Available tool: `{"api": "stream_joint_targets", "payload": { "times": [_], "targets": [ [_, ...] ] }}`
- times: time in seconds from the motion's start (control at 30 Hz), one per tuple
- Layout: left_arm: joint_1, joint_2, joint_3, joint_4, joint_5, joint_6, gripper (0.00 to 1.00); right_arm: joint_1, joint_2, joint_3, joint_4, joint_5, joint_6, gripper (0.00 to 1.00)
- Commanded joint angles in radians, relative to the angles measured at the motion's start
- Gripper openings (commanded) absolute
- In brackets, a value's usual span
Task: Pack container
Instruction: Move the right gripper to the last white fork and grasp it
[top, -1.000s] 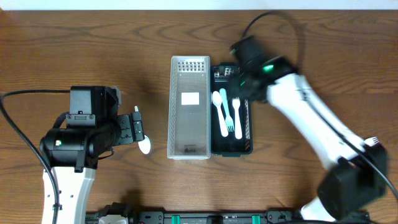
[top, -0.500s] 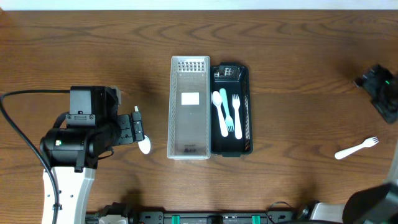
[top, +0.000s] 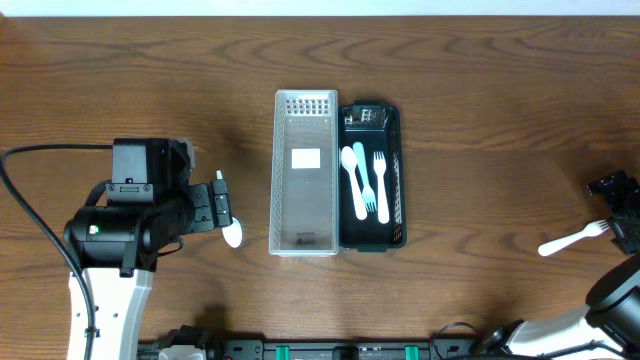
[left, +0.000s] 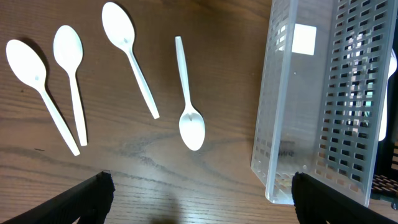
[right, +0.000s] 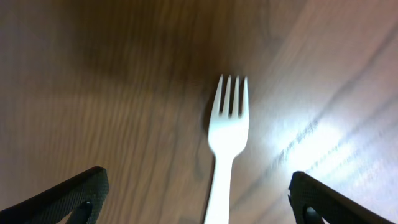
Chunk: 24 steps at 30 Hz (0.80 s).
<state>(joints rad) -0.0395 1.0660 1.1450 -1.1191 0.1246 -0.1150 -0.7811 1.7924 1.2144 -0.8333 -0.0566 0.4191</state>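
I should keep moving down, because the loose white fork (top: 570, 239) runs lengthwise through my right gripper's open gap. I should close once the fork has both fingers on either side of its tined head (right: 228, 127).
A clear perforated container (top: 304, 172) stands beside a black tray (top: 395, 190) that holds a white spoon (top: 354, 180), a teal utensil and a white fork (top: 380, 185). A loose white fork (top: 573, 238) lies on the table at the far right; in the right wrist view it (right: 224, 149) lies between my open right gripper's (right: 198, 199) fingers. My right gripper (top: 620, 205) is at the right edge. My left gripper (left: 199, 199) is open and empty above the table, near several white spoons (left: 189, 93) and the clear container (left: 317, 106). One spoon bowl (top: 233, 236) shows overhead.
The table is dark wood. The left arm's body (top: 135, 215) sits at the left, with its cable looping to the left edge. A rail runs along the front edge (top: 330, 350).
My right arm has swung from above the black tray to the far right edge, over the loose white fork. The left arm has not moved.
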Motion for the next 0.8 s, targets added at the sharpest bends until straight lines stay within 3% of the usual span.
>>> {"api": "stream_joint_targets", "payload": {
  "times": [0.0, 0.43, 0.77],
  "targets": [
    [0.005, 0.0, 0.018, -0.003, -0.005, 0.003, 0.93, -0.014, 0.047, -0.005, 0.021, 0.0, -0.028, 0.97],
    [0.005, 0.0, 0.018, -0.003, -0.005, 0.003, 0.93, -0.014, 0.146, -0.005, 0.061, 0.103, -0.004, 0.97],
    [0.005, 0.0, 0.018, -0.002, -0.005, 0.003, 0.93, -0.014, 0.147, -0.006, 0.066, 0.136, 0.021, 0.88]
  ]
}}
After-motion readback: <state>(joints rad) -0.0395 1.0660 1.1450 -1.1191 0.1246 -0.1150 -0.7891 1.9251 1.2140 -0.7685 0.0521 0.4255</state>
